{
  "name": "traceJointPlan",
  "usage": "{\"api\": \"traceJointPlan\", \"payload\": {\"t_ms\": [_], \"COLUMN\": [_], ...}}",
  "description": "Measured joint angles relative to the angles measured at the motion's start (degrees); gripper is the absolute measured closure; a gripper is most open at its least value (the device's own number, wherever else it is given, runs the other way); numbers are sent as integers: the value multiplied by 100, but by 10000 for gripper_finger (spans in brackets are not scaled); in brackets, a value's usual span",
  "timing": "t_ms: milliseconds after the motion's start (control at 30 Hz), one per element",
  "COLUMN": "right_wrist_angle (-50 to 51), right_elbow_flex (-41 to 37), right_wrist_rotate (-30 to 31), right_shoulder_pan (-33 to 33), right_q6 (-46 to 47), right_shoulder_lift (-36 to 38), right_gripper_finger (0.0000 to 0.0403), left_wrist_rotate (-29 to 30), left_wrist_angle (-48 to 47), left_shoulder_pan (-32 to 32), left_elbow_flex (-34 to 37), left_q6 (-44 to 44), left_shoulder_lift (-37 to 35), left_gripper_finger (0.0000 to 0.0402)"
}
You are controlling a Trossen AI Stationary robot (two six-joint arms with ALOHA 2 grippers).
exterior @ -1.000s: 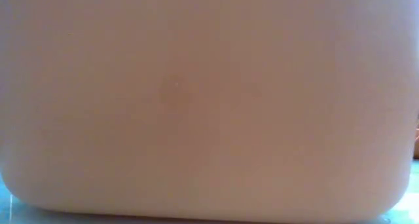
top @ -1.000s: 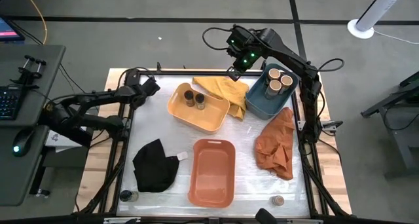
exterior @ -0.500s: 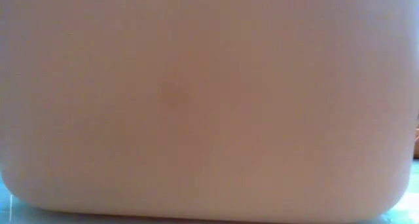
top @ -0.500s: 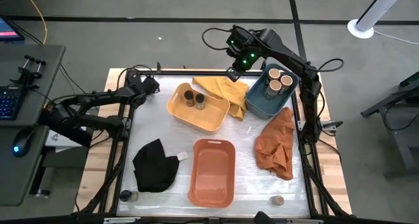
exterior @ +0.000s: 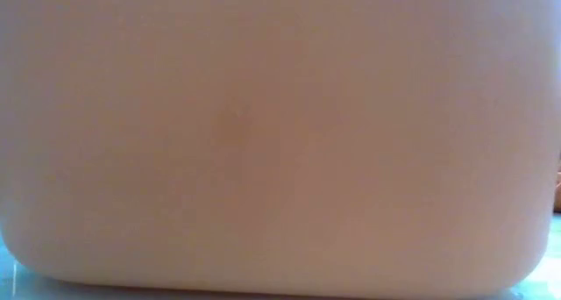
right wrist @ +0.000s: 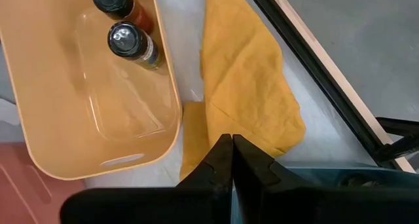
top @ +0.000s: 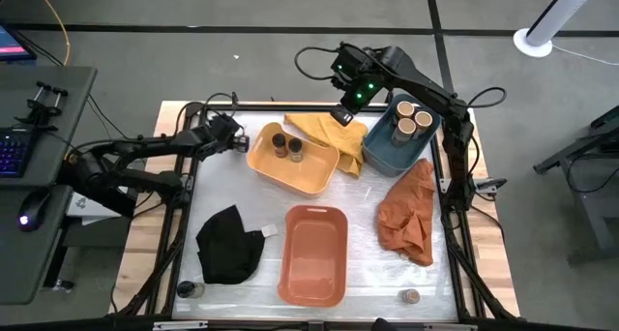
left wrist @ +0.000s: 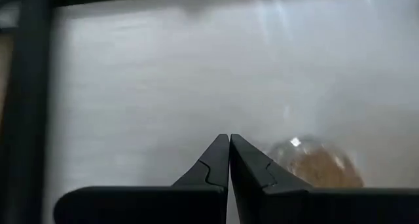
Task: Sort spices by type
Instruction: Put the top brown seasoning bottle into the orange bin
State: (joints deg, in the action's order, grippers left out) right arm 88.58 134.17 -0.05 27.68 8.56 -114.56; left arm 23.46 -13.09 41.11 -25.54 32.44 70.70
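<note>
I need to open my left gripper's fingers, now shut beside the brownish jar [left wrist: 314, 162], then centre them over its round top [left wrist: 325, 168] and close around it before sorting.
Two slim dark-capped spice jars [top: 286, 145] stand in the yellow tub [top: 311, 172]; in the right wrist view they are the jars [right wrist: 131, 44] at the tub's far end. Wider tan-topped jars [top: 412, 118] stand in the blue tub [top: 387, 149]. One tan-topped jar [top: 411, 295] stands at the table's near edge, and a dark jar [top: 190, 289] at the near-left corner. My left gripper [top: 235, 134] is shut, left of the yellow tub. My right gripper [top: 340, 113] is shut, above the yellow cloth [top: 334, 133]. The left wrist view shows a blurred brownish round thing [left wrist: 315, 166] beyond the shut fingers [left wrist: 229, 144].
An orange tub [top: 312, 263] sits near the table's middle front, and its wall [exterior: 280, 142] fills the low view. A black cloth [top: 229, 244] lies near-left and an orange cloth [top: 406, 210] on the right. A black frame rail [top: 447, 176] borders the table.
My left gripper has moved right, toward the yellow tub, staying shut. My right gripper has shifted slightly left and nearer over the yellow cloth. The jars, tubs and cloths have stayed put.
</note>
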Motion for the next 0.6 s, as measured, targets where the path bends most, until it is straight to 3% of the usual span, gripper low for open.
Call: {"api": "traceJointPlan", "payload": {"t_ms": [233, 467, 600], "right_wrist_angle": [-2, -5, 0], "right_elbow_flex": [0, 0, 0], "right_wrist_rotate": [0, 2, 0], "right_shoulder_pan": [0, 2, 0], "right_q6": [-4, -103, -98], "right_shoulder_lift": [0, 0, -2], "right_gripper_finger": [403, 403, 403], "left_wrist_rotate": [-939, -808, -1789], "left_wrist_angle": [-56, 124, 192], "left_shoulder_pan": [-570, -462, -149], "left_elbow_flex": [0, 0, 0], "left_q6": [-1067, -1767, -3031], "left_shoulder_lift": [-68, -849, -1390], "left_gripper_finger": [401, 401, 401]}}
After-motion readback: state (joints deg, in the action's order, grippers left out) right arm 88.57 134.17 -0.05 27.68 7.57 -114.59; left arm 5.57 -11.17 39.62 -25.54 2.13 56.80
